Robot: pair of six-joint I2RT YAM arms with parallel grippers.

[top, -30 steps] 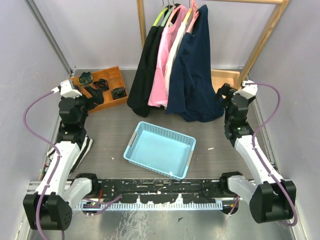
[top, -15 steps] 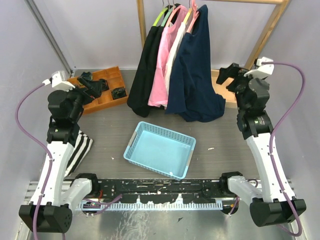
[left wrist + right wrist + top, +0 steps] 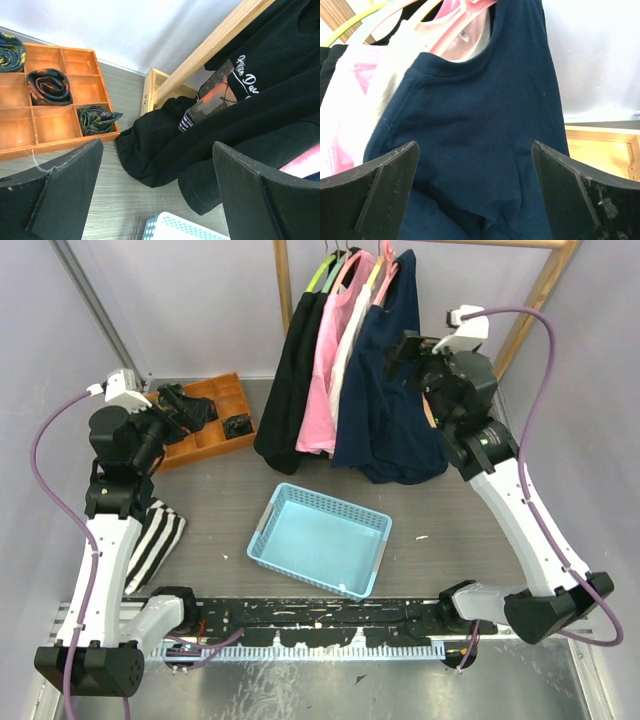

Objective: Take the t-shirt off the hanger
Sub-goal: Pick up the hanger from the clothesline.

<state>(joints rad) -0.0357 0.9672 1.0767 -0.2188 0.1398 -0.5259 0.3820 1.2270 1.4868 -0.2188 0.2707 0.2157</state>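
The navy shirt (image 3: 380, 390) hangs outermost, with its near shoulder open to my right gripper. I keep moving toward that shoulder (image 3: 421, 66) until my fingers are on both sides of its cloth.
Several garments hang on hangers from a wooden rail: a black t-shirt (image 3: 288, 380), a pink one (image 3: 325, 370), a white one (image 3: 352, 335) and a navy one (image 3: 385, 400). My right gripper (image 3: 402, 355) is raised against the navy shirt's right side, below its pink hanger (image 3: 386, 254). It is open, and in the right wrist view the navy shirt (image 3: 480, 110) fills the gap between the jaws of the right gripper (image 3: 475, 145) without touching them. My left gripper (image 3: 182, 405) is open over the orange tray, facing the black t-shirt (image 3: 235, 115). Nothing is between the left gripper's (image 3: 157, 145) jaws.
A light blue basket (image 3: 322, 538) sits mid-table below the shirts. An orange divided tray (image 3: 215, 430) with rolled ties stands at the back left. A striped cloth (image 3: 155, 540) lies beside the left arm. The rack's slanted wooden post (image 3: 530, 315) and base (image 3: 448, 390) stand behind the right arm.
The right arm has risen and swung left from the rack's base to the navy shirt. The left arm has lifted and its gripper now points right over the tray. Both grippers stayed open.
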